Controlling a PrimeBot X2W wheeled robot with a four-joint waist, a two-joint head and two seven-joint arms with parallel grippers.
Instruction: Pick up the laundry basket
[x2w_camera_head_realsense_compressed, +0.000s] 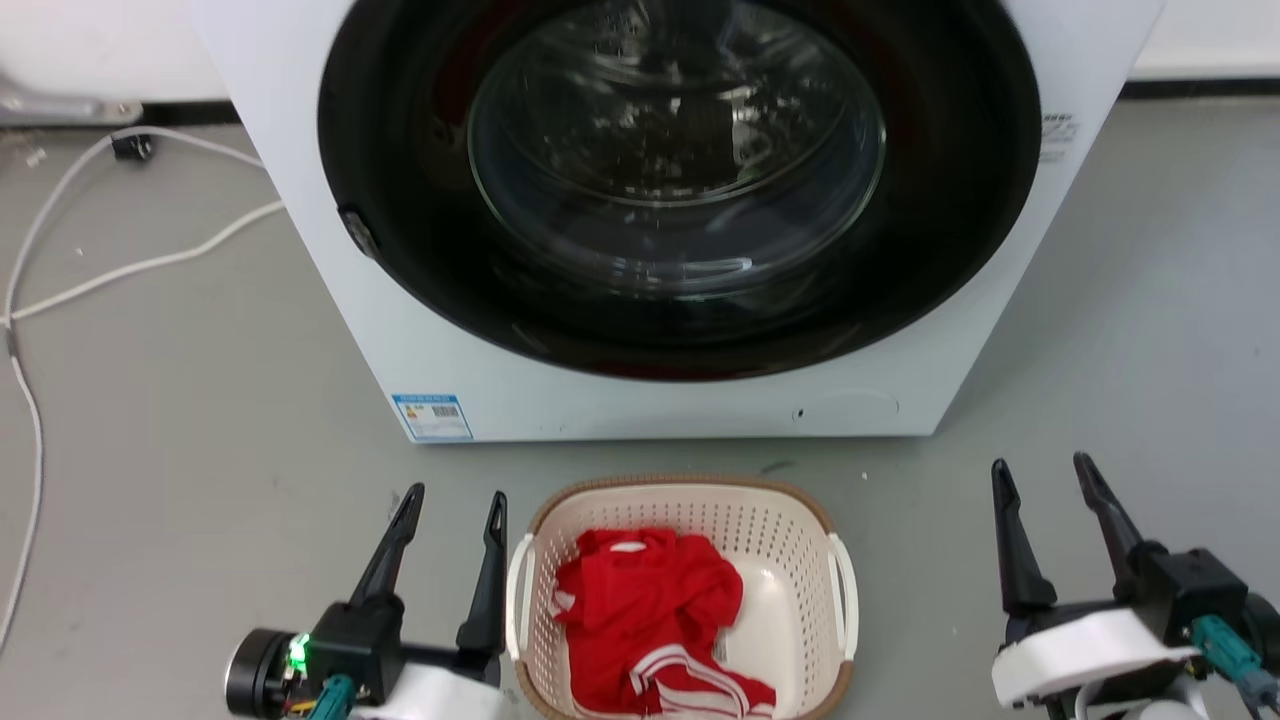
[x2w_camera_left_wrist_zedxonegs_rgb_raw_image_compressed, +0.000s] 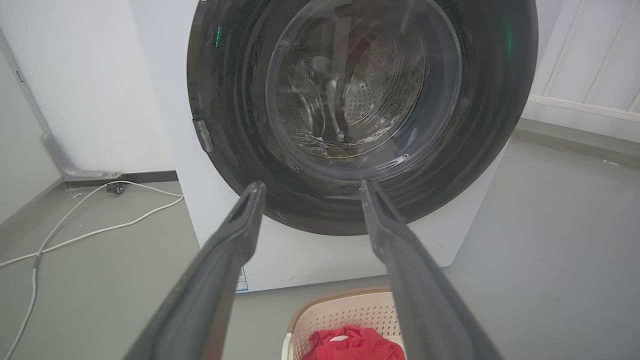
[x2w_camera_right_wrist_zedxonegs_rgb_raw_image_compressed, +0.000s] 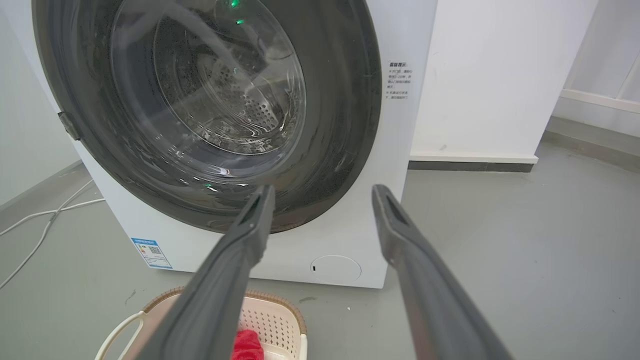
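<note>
The red garment (x2w_camera_head_realsense_compressed: 654, 606) is low down inside the perforated walls (x2w_camera_head_realsense_compressed: 750, 516), so I expect it to stay in place and come along when the robot lifts the laundry basket.
The laundry basket (x2w_camera_head_realsense_compressed: 770, 545) sits on the grey floor just in front of the washer, cream with perforated walls, a brown rim and white side handles; a red garment with white stripes (x2w_camera_head_realsense_compressed: 650, 620) lies inside. Its far rim shows low in the left wrist view (x2w_camera_left_wrist_zedxonegs_rgb_raw_image_compressed: 345, 310) and the right wrist view (x2w_camera_right_wrist_zedxonegs_rgb_raw_image_compressed: 272, 317). My left gripper (x2w_camera_head_realsense_compressed: 455, 500) is open, its fingers in the air, well above the basket's left handle, not around it. My right gripper (x2w_camera_head_realsense_compressed: 1045, 472) is open, well to the right of the basket, nothing between its fingers.
A white front-loading washer (x2w_camera_head_realsense_compressed: 650, 400) with a shut dark glass door (x2w_camera_head_realsense_compressed: 680, 170) stands directly behind the basket. White cables (x2w_camera_head_realsense_compressed: 130, 265) trail over the floor at the left. Bare grey floor lies on both sides of the washer; a white wall (x2w_camera_right_wrist_zedxonegs_rgb_raw_image_compressed: 490, 90) stands behind.
</note>
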